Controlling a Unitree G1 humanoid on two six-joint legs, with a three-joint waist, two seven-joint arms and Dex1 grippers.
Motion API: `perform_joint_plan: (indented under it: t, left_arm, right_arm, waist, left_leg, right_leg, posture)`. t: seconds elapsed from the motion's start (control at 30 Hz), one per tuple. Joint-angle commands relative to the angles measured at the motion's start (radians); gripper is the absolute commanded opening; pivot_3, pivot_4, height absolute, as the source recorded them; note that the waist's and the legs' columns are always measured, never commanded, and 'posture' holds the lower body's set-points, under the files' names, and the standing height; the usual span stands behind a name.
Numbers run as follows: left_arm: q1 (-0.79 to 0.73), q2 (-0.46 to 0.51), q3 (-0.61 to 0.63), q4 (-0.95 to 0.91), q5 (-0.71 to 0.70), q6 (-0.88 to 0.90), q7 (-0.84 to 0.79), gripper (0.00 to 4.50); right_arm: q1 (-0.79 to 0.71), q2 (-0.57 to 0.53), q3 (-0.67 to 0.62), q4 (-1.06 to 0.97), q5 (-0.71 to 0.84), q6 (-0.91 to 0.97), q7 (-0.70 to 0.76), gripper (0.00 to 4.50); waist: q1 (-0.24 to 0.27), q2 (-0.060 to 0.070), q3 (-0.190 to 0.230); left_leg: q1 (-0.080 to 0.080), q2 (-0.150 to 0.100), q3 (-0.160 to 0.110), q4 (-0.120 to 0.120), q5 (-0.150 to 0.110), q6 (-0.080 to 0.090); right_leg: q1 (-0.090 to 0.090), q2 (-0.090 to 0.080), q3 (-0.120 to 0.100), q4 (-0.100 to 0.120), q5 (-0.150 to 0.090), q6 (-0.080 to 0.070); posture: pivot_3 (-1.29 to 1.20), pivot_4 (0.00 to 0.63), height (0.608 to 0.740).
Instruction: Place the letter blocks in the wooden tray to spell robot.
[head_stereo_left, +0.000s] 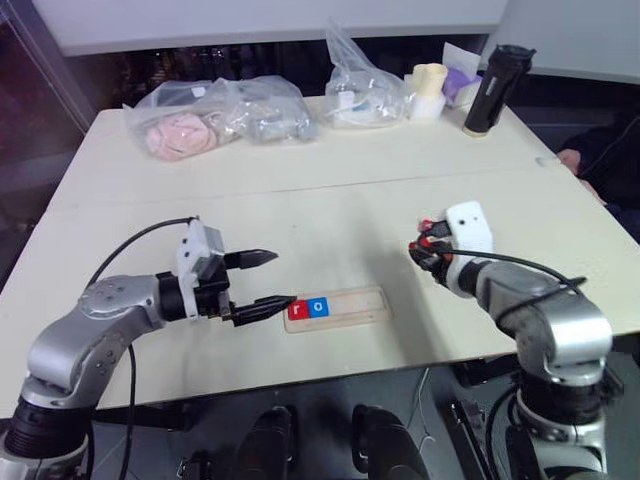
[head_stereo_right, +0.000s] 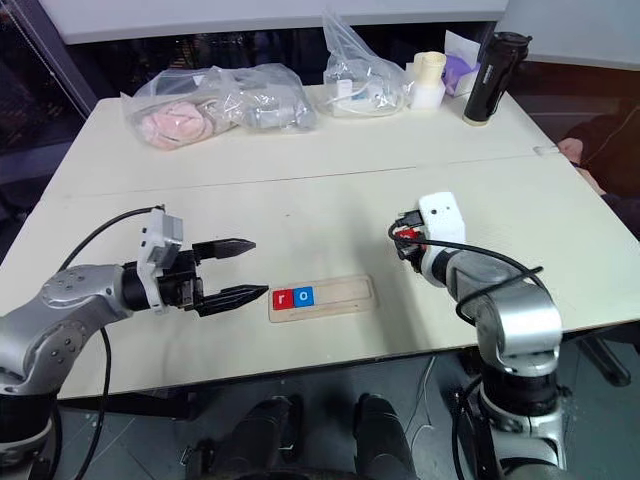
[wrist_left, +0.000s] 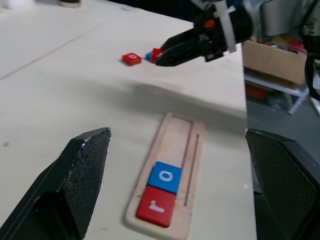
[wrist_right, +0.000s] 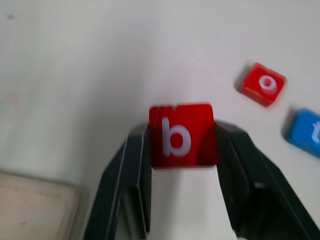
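Note:
The right gripper has its fingers on the red b block's side (wrist_right: 156, 137) that must meet the blue o block, so it should keep lowering and let go beside the wooden tray.
The wooden tray (head_stereo_left: 360, 303) lies near the table's front edge. A red r block (head_stereo_left: 297, 310) and a blue o block (head_stereo_left: 318, 307) sit side by side at its left end. My left gripper (head_stereo_left: 284, 277) stands open just left of the tray, its fingers pointing at it. To the right of the tray, above the table, my right gripper (wrist_right: 181, 131) is shut on a red b block (wrist_right: 182, 135). Beyond it on the table lie a red o block (wrist_right: 262, 84) and a blue t block (wrist_right: 305, 132).
Two plastic bags (head_stereo_left: 215, 115) of items lie at the table's back left, another bag (head_stereo_left: 365, 80) at the back middle. A white cup (head_stereo_left: 428, 90) and a black bottle (head_stereo_left: 497, 88) stand at the back right. A person's hand (head_stereo_left: 570, 160) rests at the right edge.

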Motion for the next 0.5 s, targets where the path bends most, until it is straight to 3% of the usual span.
perform_joint_plan:
  t: [0.03,0.2,0.37,0.5]
  left_arm:
    - [-0.033,0.001,-0.006,0.015,0.007,-0.023,-0.020,4.50]
    - [-0.064,-0.009,-0.025,0.043,0.019,-0.031,-0.034,4.50]
    - [-0.070,-0.013,-0.026,0.051,0.025,-0.032,-0.041,4.50]
    - [-0.067,-0.012,-0.023,0.047,0.026,-0.032,-0.042,4.50]
  right_arm:
    - [0.034,-0.011,-0.050,-0.154,0.034,0.089,0.013,1.19]
    - [0.135,0.003,-0.065,-0.259,0.047,0.154,0.012,1.19]
    - [0.203,0.011,-0.052,-0.269,0.041,0.144,-0.003,1.19]
    - [0.220,0.005,-0.053,-0.250,0.036,0.120,-0.012,1.19]
  waist:
    - [0.000,0.000,0.000]
    - [-0.010,0.002,0.000]
    - [-0.010,0.003,0.001]
    - [0.005,0.004,0.001]
  left_leg:
    - [0.000,0.001,0.000,0.000,0.000,0.000]
    - [-0.002,-0.007,-0.015,-0.001,0.000,0.000]
    - [0.001,-0.076,-0.098,-0.003,0.008,0.005]
    - [0.001,-0.086,-0.105,-0.003,0.009,0.002]
  right_leg:
    - [0.000,0.000,0.000,0.000,0.000,0.001]
    - [0.005,-0.006,-0.015,0.001,-0.003,0.002]
    - [0.010,-0.041,-0.039,0.039,-0.037,0.025]
    - [0.007,-0.051,-0.042,0.051,-0.048,0.025]
  posture:
    - [0.00,0.150,0.738]
    - [0.00,0.150,0.738]
    - [0.00,0.150,0.738]
    - [0.00,0.150,0.738]
